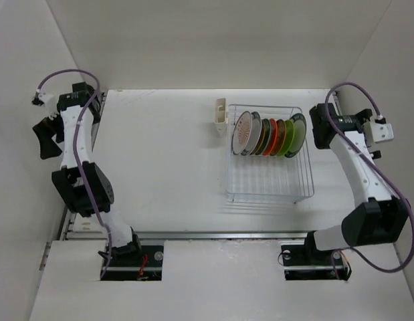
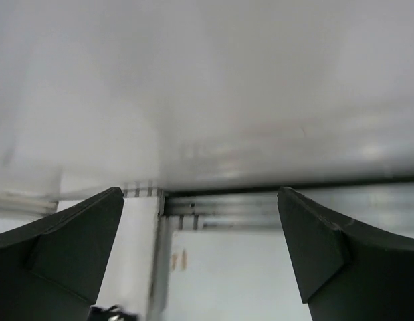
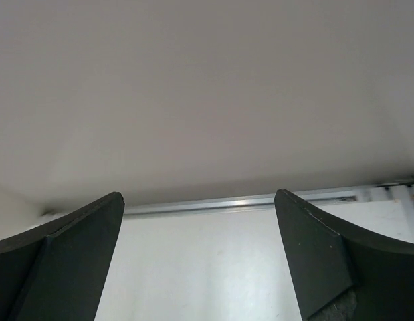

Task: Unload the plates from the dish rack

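My left gripper is pointing at the side [image 1: 21, 148], far from the dish rack. It should turn inward so that it can take the green-rimmed plate [image 1: 298, 134] from my right gripper.
The dish rack [image 1: 270, 175], a clear wire grid, sits right of centre on the table. Several plates [image 1: 270, 136] stand upright in a row in its far half. A white plate with an orange sunburst [image 1: 243, 132] is at the left end, an orange-red one [image 1: 275, 136] is in the middle, and a white one with a dark green rim [image 1: 297, 134] is at the right end. My right gripper [image 1: 318, 127] [image 3: 198, 195] hovers open at the table's right edge, facing the right wall, holding nothing. My left gripper [image 1: 41, 137] [image 2: 200, 194] is open and empty at the table's far left edge, away from the rack.
A small cream cup holder [image 1: 221, 114] hangs on the rack's far left corner. White walls enclose the table on three sides. An aluminium rail [image 2: 260, 204] runs along the table edge, and it shows in the right wrist view as well [image 3: 260, 199].
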Robot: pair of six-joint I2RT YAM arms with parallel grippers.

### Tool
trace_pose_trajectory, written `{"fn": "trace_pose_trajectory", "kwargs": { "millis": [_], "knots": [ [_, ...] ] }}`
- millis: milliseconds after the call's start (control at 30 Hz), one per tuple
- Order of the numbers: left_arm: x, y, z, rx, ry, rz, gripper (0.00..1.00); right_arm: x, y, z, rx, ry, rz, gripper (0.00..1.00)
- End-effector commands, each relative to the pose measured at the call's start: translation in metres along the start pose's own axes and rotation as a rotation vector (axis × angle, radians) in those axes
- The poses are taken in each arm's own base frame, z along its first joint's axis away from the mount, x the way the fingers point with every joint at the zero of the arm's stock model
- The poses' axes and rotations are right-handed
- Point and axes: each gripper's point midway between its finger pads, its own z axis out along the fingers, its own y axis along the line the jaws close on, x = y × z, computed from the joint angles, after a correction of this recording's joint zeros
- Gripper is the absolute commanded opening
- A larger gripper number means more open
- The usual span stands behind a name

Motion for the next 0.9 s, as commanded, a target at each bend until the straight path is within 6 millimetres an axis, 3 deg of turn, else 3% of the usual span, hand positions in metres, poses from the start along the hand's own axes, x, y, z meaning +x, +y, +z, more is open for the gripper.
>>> {"fn": "trace_pose_trajectory", "kwargs": {
  "millis": [0, 33, 100, 133, 167, 200, 233, 300, 333, 433, 533, 567, 633, 700, 767, 800, 867],
  "knots": [
    [-0.025, 0.029, -0.046, 0.458, 0.115, 0.369, 1.00, -0.051, 0.014, -0.030, -0.127, -0.069, -0.080, 1.00],
    [-0.025, 0.001, -0.086, 0.786, 0.142, 0.332, 1.00, -0.054, 0.018, -0.038, -0.153, -0.063, -0.096, 1.00],
    [-0.035, 0.002, -0.136, 1.118, 0.059, 0.395, 1.00, -0.058, 0.040, -0.062, -0.226, 0.042, -0.062, 1.00],
    [-0.041, 0.016, -0.162, 1.270, -0.008, 0.421, 1.00, -0.056, 0.046, -0.069, -0.290, 0.070, -0.366, 1.00],
    [-0.033, 0.022, -0.197, 1.494, -0.067, 0.536, 1.00, -0.023, 0.077, -0.104, -0.561, 0.313, -0.464, 1.00],
    [-0.031, 0.028, -0.209, 1.556, -0.085, 0.579, 1.00, -0.002, 0.096, -0.134, -0.809, 0.401, -0.550, 1.00],
    [-0.030, 0.037, -0.218, 1.594, -0.113, 0.615, 1.00, -0.020, 0.110, -0.159, -1.008, 0.417, -0.491, 1.00],
    [-0.023, 0.042, -0.221, 1.559, -0.167, 0.729, 1.00, -0.029, 0.110, -0.183, -1.134, 0.490, -0.380, 1.00],
    [-0.020, 0.038, -0.216, 1.509, -0.174, 0.778, 1.00, -0.052, 0.108, -0.183, -1.156, 0.461, -0.307, 1.00],
    [0.003, 0.028, -0.193, 1.305, -0.188, 0.988, 1.00, -0.059, 0.108, -0.193, -1.229, 0.476, -0.282, 1.00],
    [0.016, 0.014, -0.168, 1.083, -0.191, 1.041, 1.00, -0.040, 0.114, -0.216, -1.375, 0.590, -0.359, 1.00],
    [0.022, 0.011, -0.167, 1.080, -0.178, 1.041, 1.00, -0.022, 0.114, -0.222, -1.401, 0.656, -0.405, 1.00],
    [0.032, 0.014, -0.174, 1.133, -0.153, 1.022, 1.00, -0.013, 0.113, -0.238, -1.517, 0.771, -0.400, 1.00],
    [0.031, 0.014, -0.182, 1.173, -0.137, 0.968, 1.00, 0.007, 0.120, -0.233, -1.503, 0.847, -0.411, 1.00],
    [0.022, 0.013, -0.189, 1.198, -0.141, 0.891, 1.00, 0.012, 0.133, -0.202, -1.360, 0.834, -0.411, 1.00],
    [0.016, 0.013, -0.191, 1.204, -0.153, 0.868, 1.00, 0.032, 0.133, -0.191, -1.286, 0.855, -0.469, 0.98],
    [0.000, 0.013, -0.186, 1.149, -0.193, 0.804, 1.00, 0.040, 0.136, -0.172, -1.180, 0.816, -0.494, 0.95]
  ]
}}
